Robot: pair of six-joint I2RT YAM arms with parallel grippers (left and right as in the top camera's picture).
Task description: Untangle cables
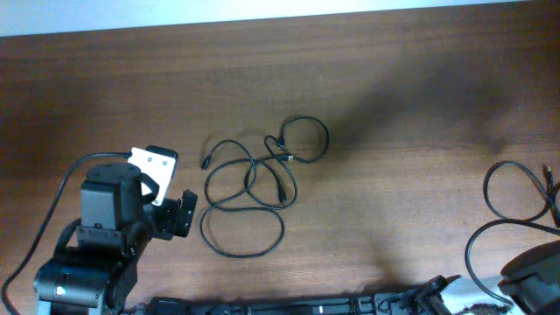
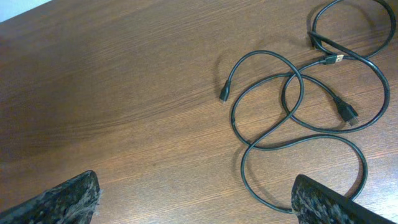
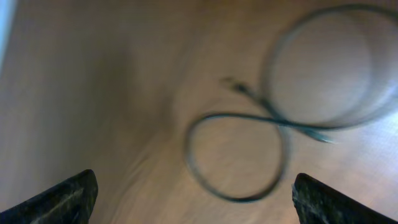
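The separate black cable (image 1: 505,164) is lying clear of the tangle, so the robot's right gripper should keep going to the tangle until it closes beside the metallic plug (image 1: 287,157).
A tangle of thin black cables (image 1: 254,184) lies on the brown wooden table (image 1: 394,105) in overlapping loops with small plug ends. The left wrist view shows the tangle (image 2: 292,93), a metallic plug (image 2: 336,59) and a black plug (image 2: 347,114). My left gripper (image 1: 179,214) is open and empty just left of the tangle's lower loop, and its fingers (image 2: 196,199) are wide apart above bare wood. A separate black cable (image 1: 512,197) lies looped at the right edge. The blurred right wrist view shows this cable (image 3: 239,155) beyond my open, empty right gripper (image 3: 196,196).
The left arm's body (image 1: 96,236) fills the lower left corner and the right arm's body (image 1: 534,276) the lower right. A black bar with fittings (image 1: 306,306) runs along the front edge. A pale wall edge runs along the table's far side (image 1: 262,13).
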